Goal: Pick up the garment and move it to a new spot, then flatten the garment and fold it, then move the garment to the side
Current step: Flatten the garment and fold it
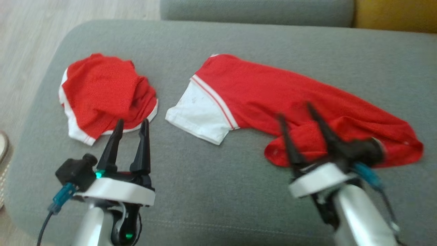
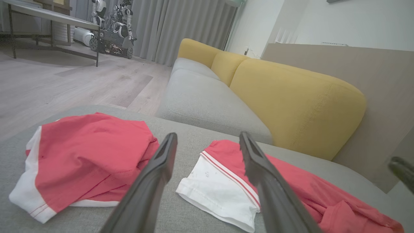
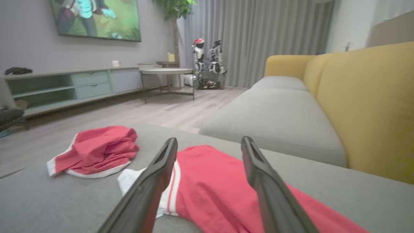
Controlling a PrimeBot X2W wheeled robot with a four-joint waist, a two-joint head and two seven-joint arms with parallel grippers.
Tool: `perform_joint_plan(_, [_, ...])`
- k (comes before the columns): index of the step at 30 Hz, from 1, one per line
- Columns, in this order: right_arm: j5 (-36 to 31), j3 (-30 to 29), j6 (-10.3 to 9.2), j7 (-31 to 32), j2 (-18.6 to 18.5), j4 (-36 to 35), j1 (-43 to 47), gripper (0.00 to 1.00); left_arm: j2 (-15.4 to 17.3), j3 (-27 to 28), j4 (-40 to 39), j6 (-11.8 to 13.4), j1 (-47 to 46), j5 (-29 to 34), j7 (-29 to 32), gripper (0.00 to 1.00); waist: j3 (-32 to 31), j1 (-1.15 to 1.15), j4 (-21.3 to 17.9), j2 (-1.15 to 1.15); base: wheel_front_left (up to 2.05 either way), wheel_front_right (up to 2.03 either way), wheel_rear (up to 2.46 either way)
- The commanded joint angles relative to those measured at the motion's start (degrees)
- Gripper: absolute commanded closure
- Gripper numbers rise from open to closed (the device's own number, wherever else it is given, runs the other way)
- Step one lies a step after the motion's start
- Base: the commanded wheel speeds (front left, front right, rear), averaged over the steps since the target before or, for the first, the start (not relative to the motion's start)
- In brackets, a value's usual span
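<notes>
I should expect a hidden collar and another sleeve when I lift the folded long garment (image 1: 278,95) open, because a white edge (image 1: 213,55) peeks out of it.
Two red-and-white garments lie on the grey cushion (image 1: 218,205). A long red garment (image 1: 273,92) with a white sleeve stretches rumpled across the right half, also in the left wrist view (image 2: 233,174) and the right wrist view (image 3: 213,181). A bunched red garment (image 1: 102,92) lies at the left (image 2: 87,158) (image 3: 97,149). My left gripper (image 1: 131,121) is open, its tips at the near edge of the bunched garment. My right gripper (image 1: 295,111) is open above the near right part of the long garment, holding nothing.
The cushion's rounded left edge drops to a wooden floor (image 1: 24,44). A grey sofa seat (image 2: 207,100) with yellow back cushions (image 2: 291,103) lies beyond. A low table (image 3: 168,72) and a TV cabinet (image 3: 64,87) stand further off across the floor.
</notes>
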Motion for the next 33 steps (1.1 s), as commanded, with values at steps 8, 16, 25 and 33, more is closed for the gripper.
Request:
perform_joint_plan(8, [2.4,17.5,-0.04,7.8,-3.9,12.0,-14.7,0.0,0.2,-1.4,-0.9,0.5,-4.5,-3.7,-0.3,0.0,5.4,0.0,5.7,0.0,0.0,0.0,0.0])
perform_joint_plan(16, [9.3,27.8,-0.04,10.9,-6.6,25.2,-23.5,0.0,0.2,-3.5,-0.4,1.0,-6.3,-5.1,-0.3,0.0,7.9,0.0,9.6,0.0,0.0,0.0,0.0])
perform_joint_plan(25, [12.0,33.7,-0.04,9.2,-7.0,35.0,-29.3,0.0,0.2,-5.0,-0.4,1.6,-7.1,-6.2,-0.3,0.0,9.6,0.0,11.7,0.0,0.0,0.0,0.0])
perform_joint_plan(33, [14.9,37.3,-0.04,8.8,-6.1,41.0,-31.5,1.0,0.2,-5.6,-0.5,2.1,-7.6,-6.7,-0.3,0.0,10.2,0.0,12.2,0.0,0.0,0.0,0.0])
